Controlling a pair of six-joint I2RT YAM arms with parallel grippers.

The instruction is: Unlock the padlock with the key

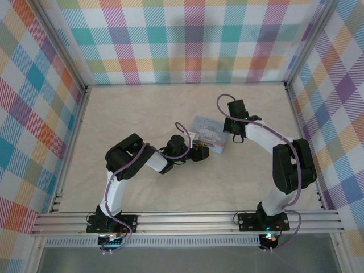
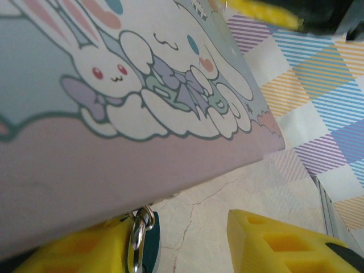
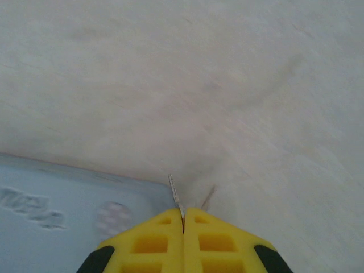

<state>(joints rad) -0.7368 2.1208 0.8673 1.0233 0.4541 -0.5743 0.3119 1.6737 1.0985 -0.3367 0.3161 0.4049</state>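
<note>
I should first push the tin's side [image 1: 225, 137] with my right gripper to straighten it, as the tin [image 1: 209, 132] lies crooked, the padlock against one finger of my open left gripper.
The padlock [image 2: 147, 250] is a tiny dark body with a silver shackle [image 2: 136, 236]. It hangs at the near edge of the pale-blue cartoon tin [image 2: 114, 85] and rests against my left gripper's left finger [image 2: 74, 253]. The left gripper [image 2: 182, 239] is open, with a wide gap between the padlock and its right finger [image 2: 278, 244]. From above, the left gripper [image 1: 200, 152] sits at the tin's [image 1: 209, 132] near-left corner. My right gripper [image 3: 183, 213] is shut on the key, whose thin serrated blade [image 3: 175, 196] sticks out past the fingertips. The right gripper [image 1: 233, 136] is at the tin's right edge.
The tin's pale-blue corner [image 3: 57, 205] lies just left of the right fingers, with bare beige tabletop [image 3: 227, 85] ahead. Plaid walls [image 1: 187, 40] close in the table on three sides. An aluminium rail [image 1: 187, 219] runs along the near edge.
</note>
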